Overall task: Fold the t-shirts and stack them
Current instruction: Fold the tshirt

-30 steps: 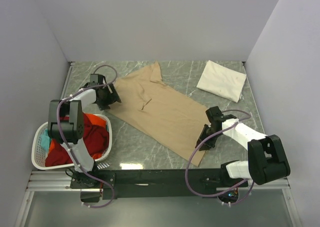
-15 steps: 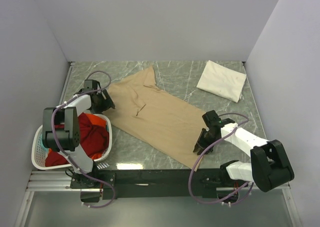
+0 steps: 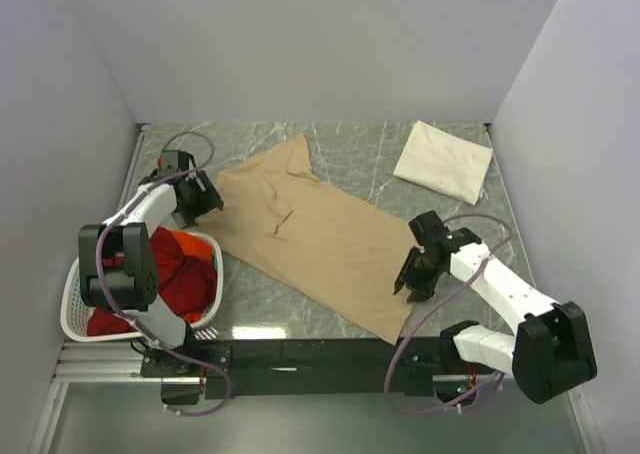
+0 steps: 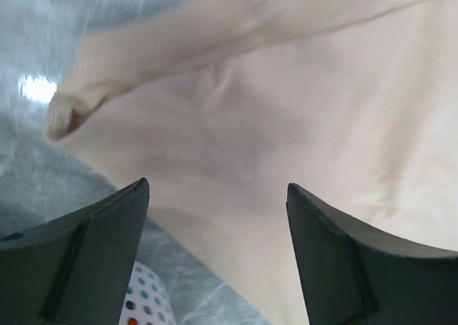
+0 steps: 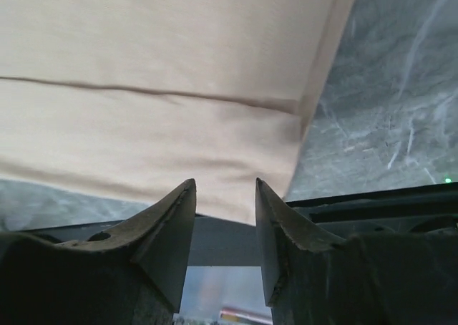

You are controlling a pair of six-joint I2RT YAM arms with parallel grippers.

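The tan t-shirt's hem (image 3: 404,318) is flat and clear of the cream-white t-shirt, so I should move my right gripper along it next and close on its outward corner.
A tan t-shirt (image 3: 310,239) lies spread flat, slanting from back left to front right. My left gripper (image 3: 208,199) is open beside its left sleeve; in the left wrist view the fingers (image 4: 107,232) stand wide apart above the tan cloth (image 4: 286,110), gripping nothing. My right gripper (image 3: 406,285) hovers at the shirt's front right hem. Its jaws are open in the right wrist view, with the hem (image 5: 157,103) beyond the tips and nothing between them. A cream-white folded t-shirt (image 3: 443,161) rests at the back right. Red, orange and teal shirts (image 3: 175,279) fill the basket.
The white plastic laundry basket (image 3: 72,299) stands at the front left, close to the left arm. The tan shirt's front corner reaches the table's front edge by the black rail (image 3: 300,354). Walls close in the table on three sides.
The tan shirt has slid left and toward the front. My left gripper moved left off the cloth. My right gripper's jaws have spread wider over the hem.
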